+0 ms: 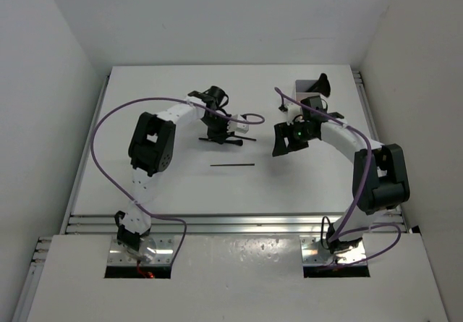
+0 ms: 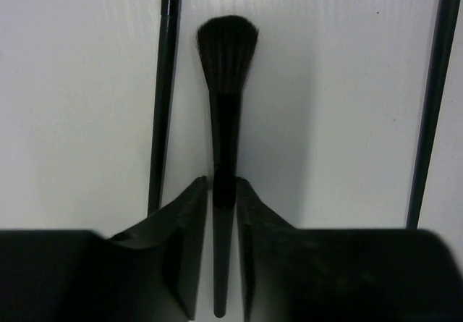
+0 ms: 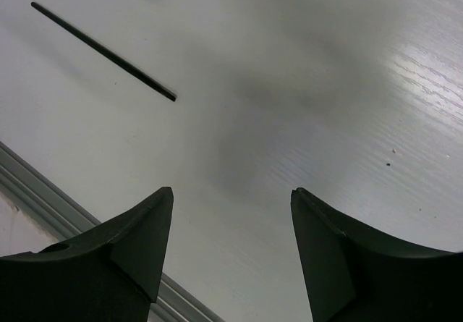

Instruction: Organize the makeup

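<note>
The white box (image 1: 304,87) is far from the fluffy brush and next to the robot's right gripper, so the robot's left gripper should pick up the brush's handle (image 2: 221,260) and hand the brush over.
My left gripper (image 2: 223,184) is shut on the handle of a black fluffy-headed brush (image 2: 227,54), whose head points away from the jaws over the white table. Two thin black pencils flank it, one on the left (image 2: 163,98) and one on the right (image 2: 434,105). In the top view the left gripper (image 1: 217,135) is at the table's middle back, with a pencil tip (image 1: 244,139) beside it. Another thin pencil (image 1: 231,165) lies alone nearer the front, and it also shows in the right wrist view (image 3: 101,51). My right gripper (image 1: 282,146) (image 3: 231,199) is open and empty above bare table.
A translucent white box (image 1: 307,85) stands at the back right, with a black brush head (image 1: 323,83) sticking up from it. A metal rail (image 1: 239,224) runs along the table's near edge and shows in the right wrist view (image 3: 43,192).
</note>
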{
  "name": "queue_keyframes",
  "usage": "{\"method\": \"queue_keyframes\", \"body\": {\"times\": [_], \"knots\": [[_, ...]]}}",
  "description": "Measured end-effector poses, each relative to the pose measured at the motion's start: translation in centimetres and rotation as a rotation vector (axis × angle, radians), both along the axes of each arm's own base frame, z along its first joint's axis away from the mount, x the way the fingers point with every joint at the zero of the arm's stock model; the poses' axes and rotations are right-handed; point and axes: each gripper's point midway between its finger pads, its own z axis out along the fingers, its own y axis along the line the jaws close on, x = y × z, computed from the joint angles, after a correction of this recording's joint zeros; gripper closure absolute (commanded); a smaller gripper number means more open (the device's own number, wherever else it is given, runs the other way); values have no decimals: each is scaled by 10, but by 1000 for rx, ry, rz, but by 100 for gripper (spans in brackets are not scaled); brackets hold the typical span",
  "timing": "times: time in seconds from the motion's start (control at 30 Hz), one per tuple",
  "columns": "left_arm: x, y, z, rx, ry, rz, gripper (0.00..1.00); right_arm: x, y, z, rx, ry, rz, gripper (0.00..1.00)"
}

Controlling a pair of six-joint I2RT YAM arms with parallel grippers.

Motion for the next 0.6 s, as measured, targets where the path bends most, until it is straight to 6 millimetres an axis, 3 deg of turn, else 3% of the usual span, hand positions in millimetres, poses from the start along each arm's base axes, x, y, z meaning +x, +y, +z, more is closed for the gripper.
{"method": "queue_keyframes", "body": {"times": [0.03, 0.13, 0.23, 0.27, 0.37, 0.47, 0.57, 0.6], "knots": [[-1, -1, -1, 7, 0, -1, 84, 0, -1, 0, -2, 2, -1, 33], [-3, -3, -1, 31, -10, -14, 92, 1, -2, 2, -3, -2, -1, 33], [-4, -4, -2, 50, -25, -29, 94, 3, -5, 2, -6, -6, -5, 33], [-5, -5, -2, 52, -32, -34, 90, 3, -6, 2, -8, -6, -8, 33], [-6, -5, -3, 60, -50, -47, 65, 5, -9, 2, -17, -10, -17, 33], [-8, -6, -3, 63, -67, -56, 63, 6, -12, 3, -22, -15, -24, 33], [-11, -7, -3, 67, -68, -60, 79, 7, -13, 9, -22, -33, -29, 33], [-13, -7, -4, 70, -63, -62, 89, 8, -14, 11, -23, -43, -29, 33]]}}
